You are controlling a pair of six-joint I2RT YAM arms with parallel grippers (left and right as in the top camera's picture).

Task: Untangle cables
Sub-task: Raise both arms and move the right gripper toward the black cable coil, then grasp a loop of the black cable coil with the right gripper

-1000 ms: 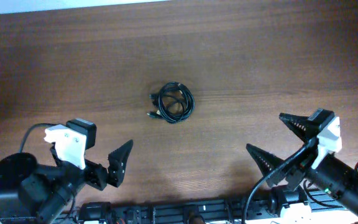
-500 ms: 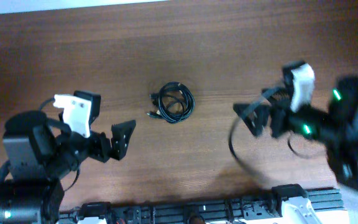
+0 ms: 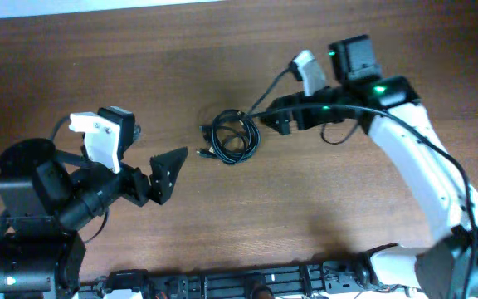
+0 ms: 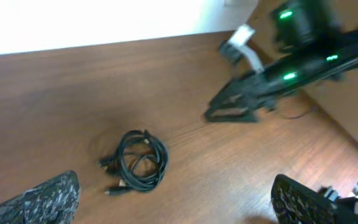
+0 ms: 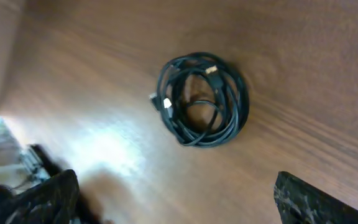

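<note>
My gripper will lift the cables [image 4: 162, 158], and they will open into wider loops and stay tangled together, because a strand of cable crosses the middle [image 4: 139, 158] of the coil.
The cables [image 3: 231, 138] lie as a small coiled bundle of thin black cords with plug ends on the brown table, near its middle. They also show in the left wrist view [image 4: 137, 163] and in the right wrist view [image 5: 202, 99]. My left gripper [image 3: 169, 170] is open and empty, to the lower left of the bundle and apart from it. My right gripper [image 3: 280, 116] is open and empty, just to the right of the bundle and above the table. In both wrist views the fingers [image 4: 173, 202] [image 5: 176, 199] stand wide apart with nothing between them.
The wooden table [image 3: 222, 50] ends at a white strip along the far edge. A black rail [image 3: 247, 282] with the arm bases runs along the near edge. The right arm's own thicker black cable [image 3: 405, 133] hangs along its white link.
My right arm has swung from the near right corner up and left to just beside the bundle. My left gripper has moved slightly up and right toward the bundle. The cables have not moved.
</note>
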